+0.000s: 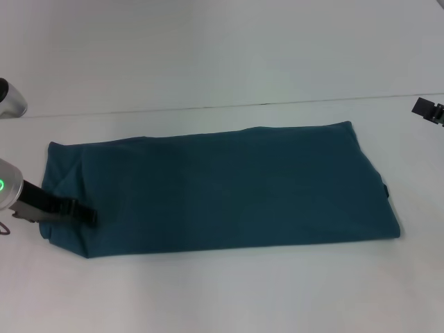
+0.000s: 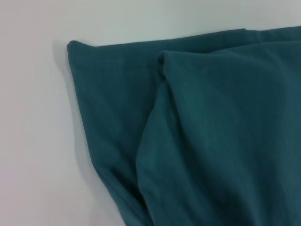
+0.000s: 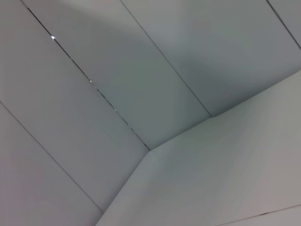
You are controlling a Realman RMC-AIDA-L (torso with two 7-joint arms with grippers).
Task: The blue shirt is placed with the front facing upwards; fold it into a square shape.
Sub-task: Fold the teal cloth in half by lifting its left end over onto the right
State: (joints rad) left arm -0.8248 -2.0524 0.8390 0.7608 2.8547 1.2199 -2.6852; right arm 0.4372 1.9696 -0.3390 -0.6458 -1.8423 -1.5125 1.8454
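Note:
Next, I should close my left gripper on the shirt (image 1: 98,218) where it is and pull the cloth a little to the left before I fold the shirt over, because my open left gripper is already down at the cloth near the blue shirt's left end (image 1: 46,231).
The blue shirt (image 1: 222,191) lies on the white table (image 1: 222,291) as a long teal strip running left to right, plain side up, with a small dark label at its right end. My left gripper (image 1: 84,214) rests low over the shirt's left end, near the front corner. The left wrist view shows that end up close, the blue shirt (image 2: 207,132) with one layer folded over another and a corner on the table. My right gripper (image 1: 429,109) hangs at the far right, raised and apart from the shirt. The right wrist view shows only white wall panels.
The table's back edge (image 1: 208,107) runs behind the shirt, with a white wall beyond. Part of the left arm (image 1: 10,100) shows at the far left. Bare table surface lies in front of the shirt and to its right.

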